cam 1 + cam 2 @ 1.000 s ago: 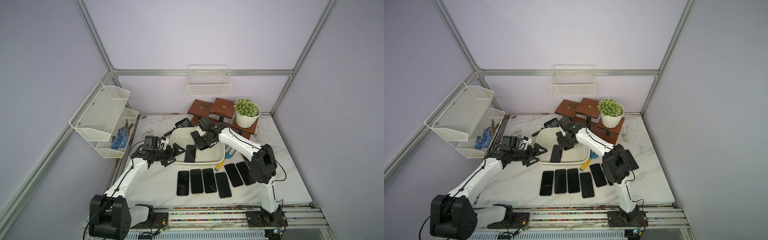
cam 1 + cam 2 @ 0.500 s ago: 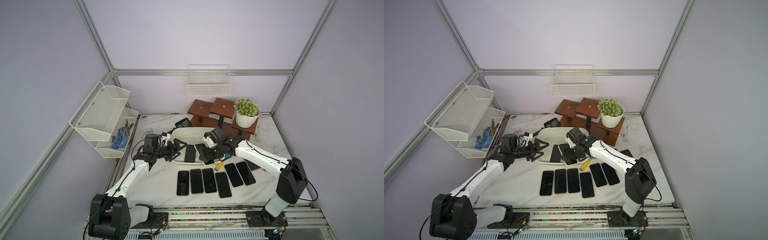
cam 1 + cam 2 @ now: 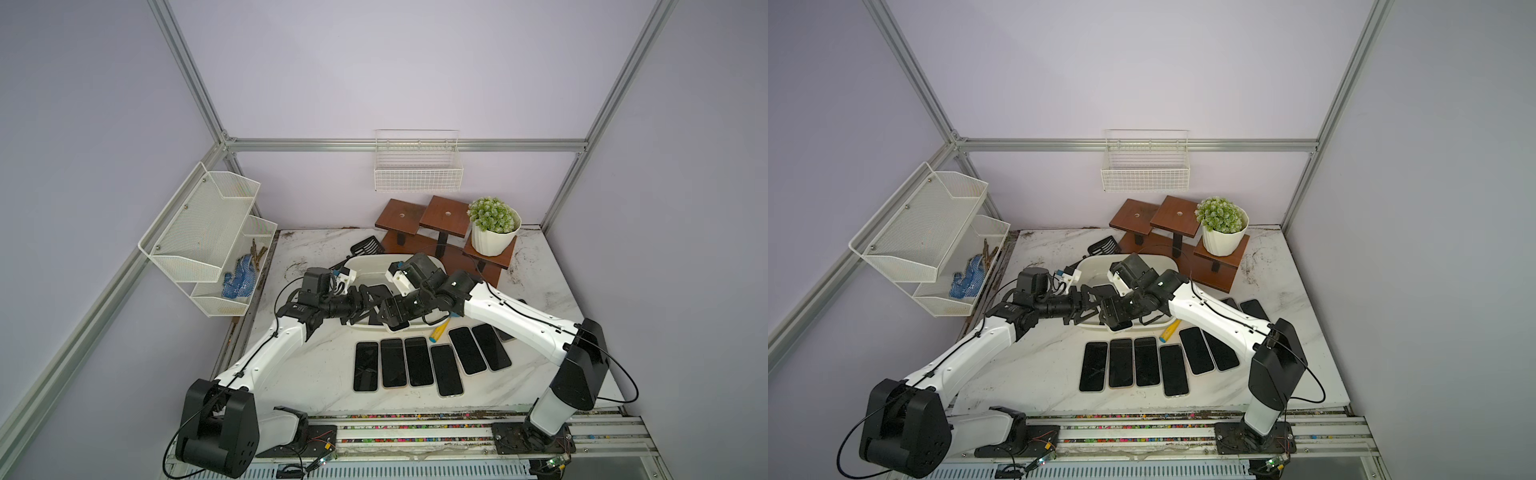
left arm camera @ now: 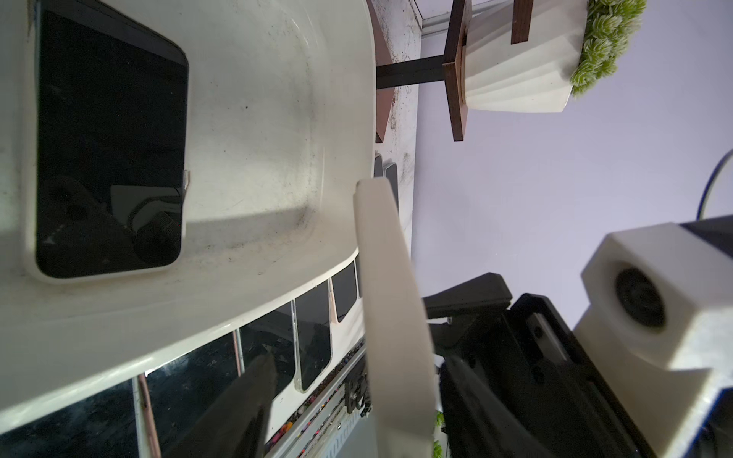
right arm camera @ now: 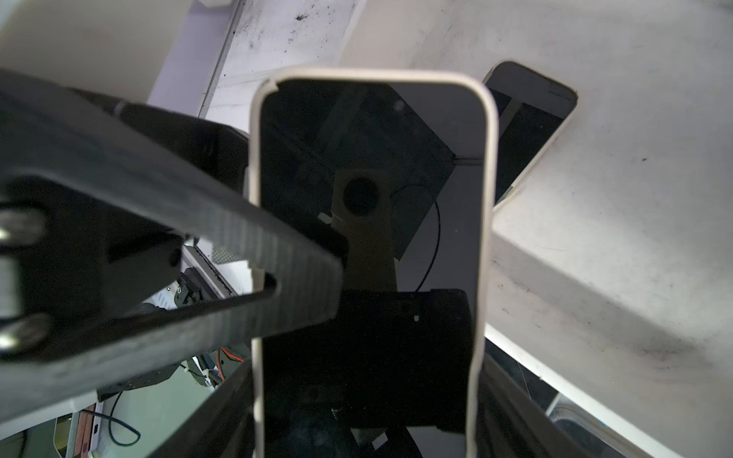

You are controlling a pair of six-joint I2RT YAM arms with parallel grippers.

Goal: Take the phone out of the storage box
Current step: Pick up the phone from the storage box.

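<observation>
I should use my left gripper to take the phone [image 5: 412, 213], since my right gripper is holding it far from the free marble [image 3: 338, 352] beside the row, and then lay the phone there.
The storage box [image 3: 365, 259] [image 3: 1100, 262] is a shallow white tub at mid table. My right gripper [image 3: 395, 312] [image 5: 367, 365] is shut on a phone [image 5: 369, 158] in a white case, gripping its long edges above the box's front rim. My left gripper [image 3: 370, 303] [image 4: 357, 361] reaches in from the left and straddles that phone [image 4: 390, 301], seen edge-on. A gap shows at one finger [image 4: 246, 400], so it is open. Another phone [image 4: 111, 150] [image 5: 527, 131] lies flat on the floor of the box [image 4: 258, 119].
Several phones [image 3: 407, 365] lie in a row on the marble top in front of the box, beside a yellow-handled tool [image 3: 440, 330]. Behind stand wooden risers [image 3: 419, 220], a potted plant [image 3: 494, 232] and a black scoop [image 3: 368, 247]. A mesh rack [image 3: 208, 232] hangs left.
My right arm has carried the phone from deep in the box forward to its front rim. My left gripper has moved right to meet it, and its jaws have narrowed around the phone.
</observation>
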